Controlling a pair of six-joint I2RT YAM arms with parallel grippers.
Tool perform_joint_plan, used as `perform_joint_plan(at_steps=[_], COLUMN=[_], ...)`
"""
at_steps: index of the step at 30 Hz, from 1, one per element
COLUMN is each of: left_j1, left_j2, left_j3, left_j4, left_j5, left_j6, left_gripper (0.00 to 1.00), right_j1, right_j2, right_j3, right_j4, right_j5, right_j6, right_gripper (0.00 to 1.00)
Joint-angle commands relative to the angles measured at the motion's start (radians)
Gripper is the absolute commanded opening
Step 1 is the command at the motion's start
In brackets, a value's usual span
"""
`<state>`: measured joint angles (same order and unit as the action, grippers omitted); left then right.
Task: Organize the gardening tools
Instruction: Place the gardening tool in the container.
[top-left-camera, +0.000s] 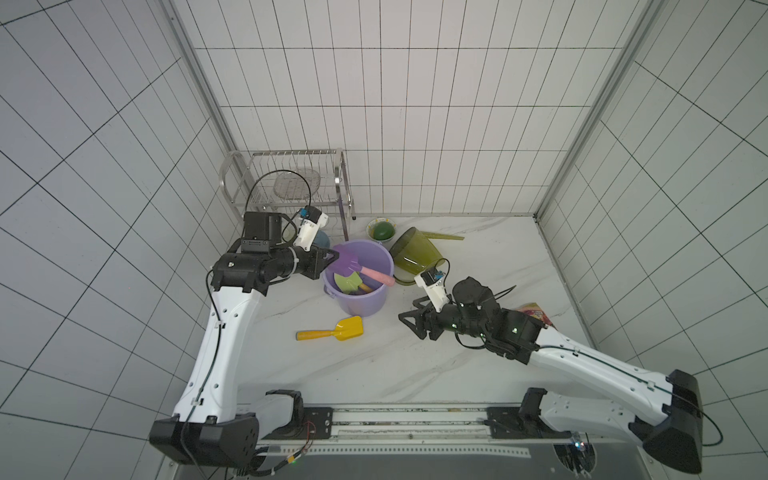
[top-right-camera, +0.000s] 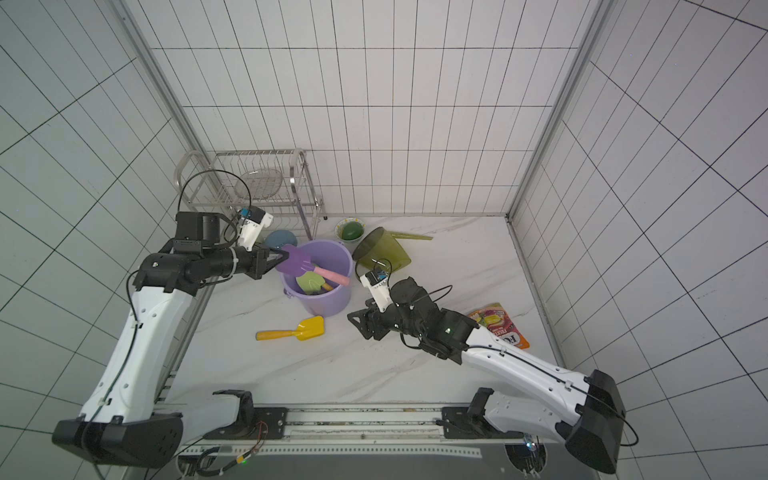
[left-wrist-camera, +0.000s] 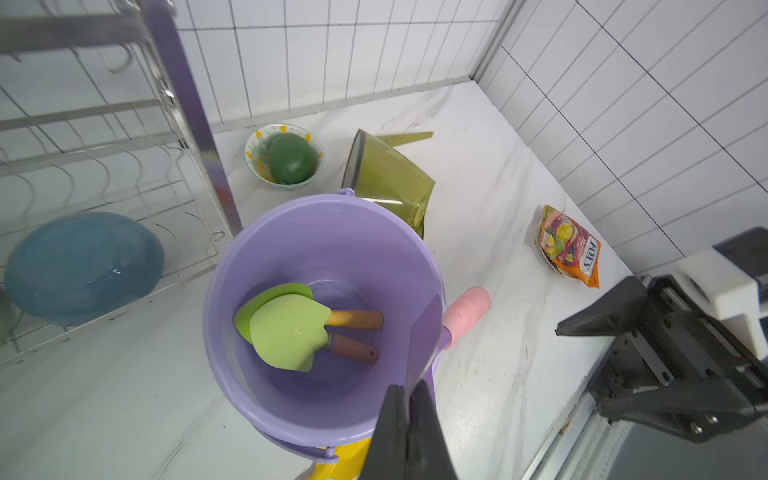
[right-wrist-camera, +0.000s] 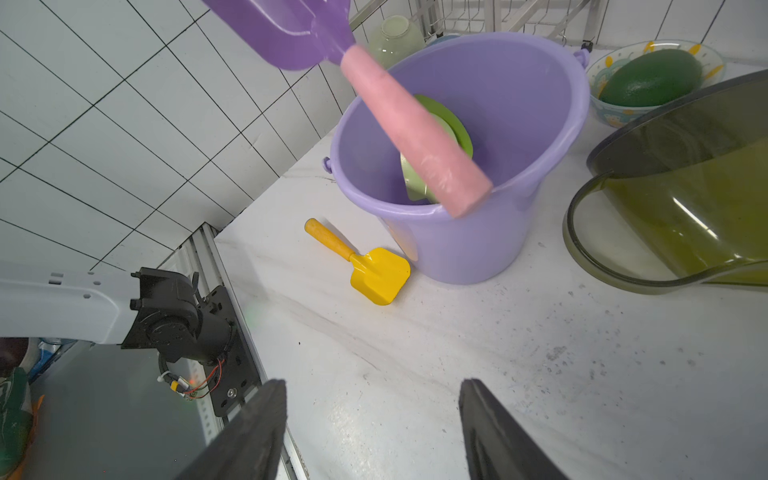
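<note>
Next, my left gripper pulls back the scoop and lowers its handle inside the bucket (top-left-camera: 366, 284) before opening, as the purple scoop's pink handle (top-left-camera: 387, 278) sticks past the bucket's rim.
My left gripper (top-left-camera: 332, 256) (left-wrist-camera: 409, 388) is shut on the blade edge of the purple scoop (top-left-camera: 347, 262) (right-wrist-camera: 282, 29). It holds the scoop over the purple bucket (top-left-camera: 365, 303) (left-wrist-camera: 210, 291). The scoop's pink handle (left-wrist-camera: 465, 309) slants across the right rim. Inside the bucket lie the pale-green spade (left-wrist-camera: 286, 332) and the bright-green trowel (left-wrist-camera: 257, 303). A yellow scoop (top-left-camera: 349, 328) (right-wrist-camera: 378, 274) lies on the table in front of the bucket. The olive watering can (top-left-camera: 413, 251) (right-wrist-camera: 685, 199) lies tipped behind it. My right gripper (top-left-camera: 409, 326) (right-wrist-camera: 372, 384) is open and holds nothing, low to the right of the bucket.
A metal dish rack (top-left-camera: 291, 183) stands at the back left, with a blue bowl (left-wrist-camera: 83, 266) under it. A patterned bowl holding a green fruit (top-left-camera: 381, 230) sits by the back wall. An orange snack packet (top-right-camera: 498, 326) lies near my right arm.
</note>
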<state>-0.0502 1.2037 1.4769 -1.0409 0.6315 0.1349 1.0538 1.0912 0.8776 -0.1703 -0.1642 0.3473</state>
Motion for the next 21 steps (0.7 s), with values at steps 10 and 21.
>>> perform_joint_plan(at_steps=[10,21], left_j1=[-0.113,-0.165], left_j2=[0.021,0.077], left_j3=[-0.005,-0.157], left_j4=[0.131,0.232], left_j5=[-0.273,-0.391], left_j6=[-0.004,0.005], left_gripper=[0.00,0.00], right_j1=[0.006,0.042], right_j2=[0.020,0.124], right_j3=[-0.044,-0.095], right_j4=[-0.005,0.090], right_j5=[0.047,0.131], right_j6=[0.060,0.165], right_gripper=[0.66,0.65])
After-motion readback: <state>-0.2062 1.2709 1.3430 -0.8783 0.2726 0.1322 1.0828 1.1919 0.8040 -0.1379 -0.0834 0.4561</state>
